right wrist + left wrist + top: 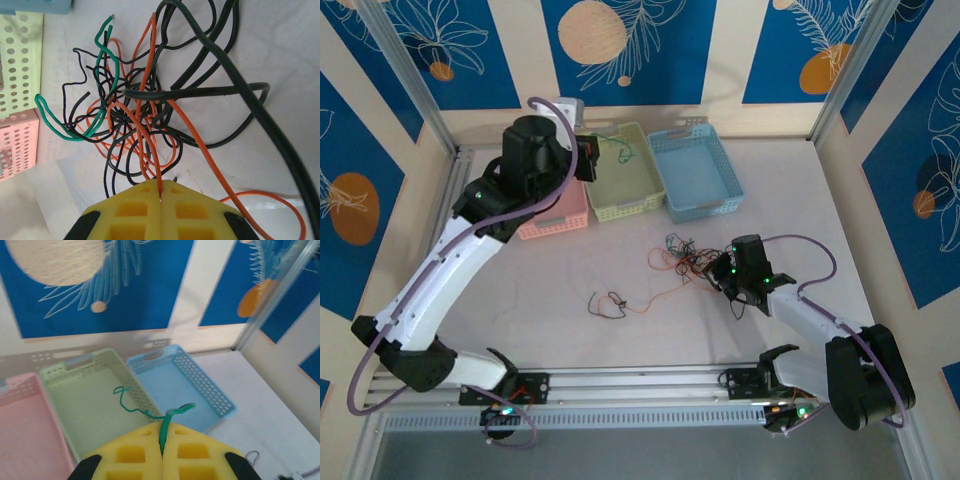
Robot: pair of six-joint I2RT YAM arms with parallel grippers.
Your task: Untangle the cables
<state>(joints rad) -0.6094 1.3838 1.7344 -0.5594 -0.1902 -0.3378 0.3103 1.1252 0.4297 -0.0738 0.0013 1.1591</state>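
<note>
The green cable [623,149] is hanging free of the tangle. My left gripper keeps going to the open pink basket [562,211] and lets go of the cable inside the basket's rim.
My left gripper [162,437] is shut on a thin green cable [172,412], which curls out over the rim between the green basket [75,400] and the blue basket [175,385]. In the top view that gripper [588,152] hangs high over the baskets with the green cable [620,148] dangling from it. My right gripper [160,189] is shut on an orange cable [145,130] at the near edge of a tangle of black, orange and green cables [125,110]. The tangle [685,255] lies on the table mid-right, with the right gripper [722,278] touching it.
A pink basket [552,215], a green basket [625,200] and a blue basket [698,175] stand in a row at the back. A small separate knot of black and orange cables [610,303] lies left of the tangle. A metal rail [640,385] runs along the near edge.
</note>
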